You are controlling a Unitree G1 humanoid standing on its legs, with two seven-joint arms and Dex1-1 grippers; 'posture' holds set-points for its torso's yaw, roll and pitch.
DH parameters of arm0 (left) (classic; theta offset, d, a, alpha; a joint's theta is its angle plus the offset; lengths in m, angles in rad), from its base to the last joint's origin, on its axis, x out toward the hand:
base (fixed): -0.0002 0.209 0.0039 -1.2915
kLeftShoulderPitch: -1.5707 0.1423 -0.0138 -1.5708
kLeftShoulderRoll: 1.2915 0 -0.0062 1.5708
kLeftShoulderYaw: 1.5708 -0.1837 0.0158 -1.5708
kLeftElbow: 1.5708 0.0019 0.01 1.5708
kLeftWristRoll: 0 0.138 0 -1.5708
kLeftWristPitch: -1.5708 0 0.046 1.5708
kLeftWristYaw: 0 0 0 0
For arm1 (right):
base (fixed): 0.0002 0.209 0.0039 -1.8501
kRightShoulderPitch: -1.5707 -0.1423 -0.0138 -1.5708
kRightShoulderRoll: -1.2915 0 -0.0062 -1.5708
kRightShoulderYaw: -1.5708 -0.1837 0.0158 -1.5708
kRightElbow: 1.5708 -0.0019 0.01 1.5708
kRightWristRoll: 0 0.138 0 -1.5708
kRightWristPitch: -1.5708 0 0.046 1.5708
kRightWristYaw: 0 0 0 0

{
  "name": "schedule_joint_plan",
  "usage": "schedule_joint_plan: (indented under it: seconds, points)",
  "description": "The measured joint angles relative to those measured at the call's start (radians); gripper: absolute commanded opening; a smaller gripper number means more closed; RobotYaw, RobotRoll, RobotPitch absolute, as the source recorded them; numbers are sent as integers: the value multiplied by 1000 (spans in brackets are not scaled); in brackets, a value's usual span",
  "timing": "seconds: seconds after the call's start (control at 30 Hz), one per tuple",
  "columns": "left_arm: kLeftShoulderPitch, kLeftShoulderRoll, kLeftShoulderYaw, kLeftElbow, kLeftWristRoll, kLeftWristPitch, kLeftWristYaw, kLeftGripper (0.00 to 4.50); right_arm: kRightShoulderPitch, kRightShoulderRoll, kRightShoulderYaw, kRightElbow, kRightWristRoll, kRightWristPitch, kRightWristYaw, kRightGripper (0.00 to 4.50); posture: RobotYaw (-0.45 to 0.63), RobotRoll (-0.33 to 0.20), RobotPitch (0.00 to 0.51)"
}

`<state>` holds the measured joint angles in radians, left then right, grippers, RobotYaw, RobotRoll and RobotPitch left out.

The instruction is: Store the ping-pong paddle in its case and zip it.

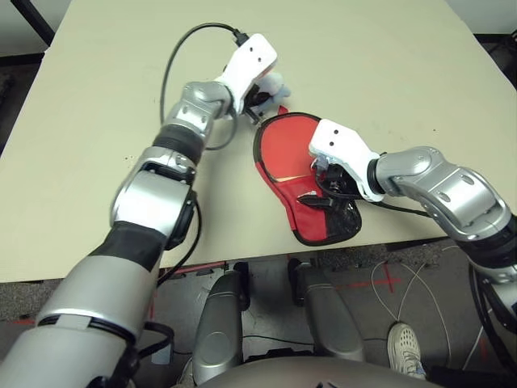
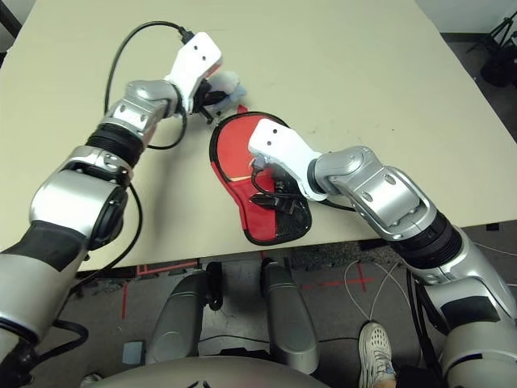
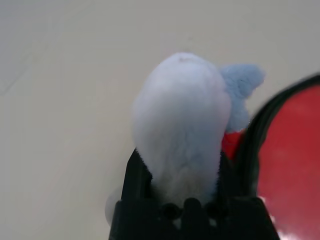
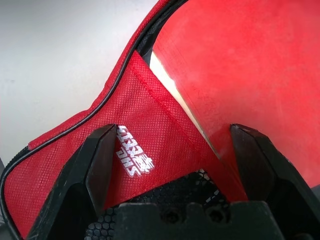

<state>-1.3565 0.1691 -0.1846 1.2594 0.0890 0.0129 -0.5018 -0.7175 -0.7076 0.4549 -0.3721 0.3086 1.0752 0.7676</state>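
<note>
The pale lump (image 1: 274, 86) is gripped and the case's far rim (image 1: 304, 114) clear, so my left gripper should continue around that rim and release on my right gripper's side.
The red case (image 1: 323, 230) lies open near the table's front edge, its narrow mesh-pocket end toward me. The ping-pong paddle (image 1: 283, 145) lies in it, red face up and handle hidden. My right gripper (image 1: 323, 190) hovers open over the case's narrow end. In the right wrist view its fingers (image 4: 100, 150) straddle the logo-printed red flap (image 4: 75, 145) and the paddle's edge (image 4: 240, 65). My left gripper (image 1: 260, 103) is at the case's far rim, shut on a pale grey-white lump (image 3: 180, 120) that it holds up off the table (image 3: 252, 135).
The beige table (image 1: 388, 65) stretches wide behind and to both sides. A black cable (image 1: 174, 56) loops from my left wrist over the tabletop. The case's narrow end lies close to the front edge. On the floor below are cables and a white shoe (image 1: 404, 347).
</note>
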Motion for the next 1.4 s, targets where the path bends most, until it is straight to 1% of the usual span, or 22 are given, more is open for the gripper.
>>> schedule_joint_plan:
  seconds: [0.13,0.27,0.33,0.43,0.53,0.63,0.77,0.8,0.97,1.0,1.2,1.3,1.4]
  points:
    - [-33,-89,43,42,0,-23,80,571,-1,13,1,5,-18,-1,12,4500,-72,0,311]
    - [-63,-156,84,52,-4,-30,74,549,0,18,1,6,-29,-2,20,4500,-78,0,312]
    - [-71,-183,95,52,-8,-30,39,549,1,18,1,6,-36,-2,24,4500,-81,0,310]
    - [-74,-215,99,52,-8,-29,-68,548,4,19,1,6,-39,-4,29,4500,-76,0,309]
    - [-64,-224,77,49,3,-26,-166,548,8,22,-1,7,-45,-7,32,4500,-72,0,310]
    - [-33,-217,52,46,23,-25,-240,547,11,26,-6,7,-47,-9,37,4500,-69,0,307]
    - [-23,-200,45,32,31,-22,-314,1950,13,37,-13,15,-49,-17,38,4500,-58,0,304]
    - [-23,-197,45,25,31,-21,-331,2438,13,39,-15,17,-50,-18,38,4500,-55,0,302]
    - [-31,-174,76,-1,8,-10,-384,4341,10,48,-19,27,-56,-21,43,4500,-41,0,296]
    - [-41,-166,91,-4,-3,-5,-387,4456,9,50,-20,29,-56,-22,45,4500,-39,0,294]
    - [-120,-111,193,-43,-76,24,-362,4456,7,51,-21,43,-57,-36,56,4500,-17,0,286]
    - [-123,-100,224,-53,-108,50,-360,4456,1,52,-21,57,-58,-43,65,4500,-12,0,285]
    - [-121,-83,225,-66,-117,73,-363,4456,-2,57,-21,67,-60,-48,70,4500,-7,0,283]
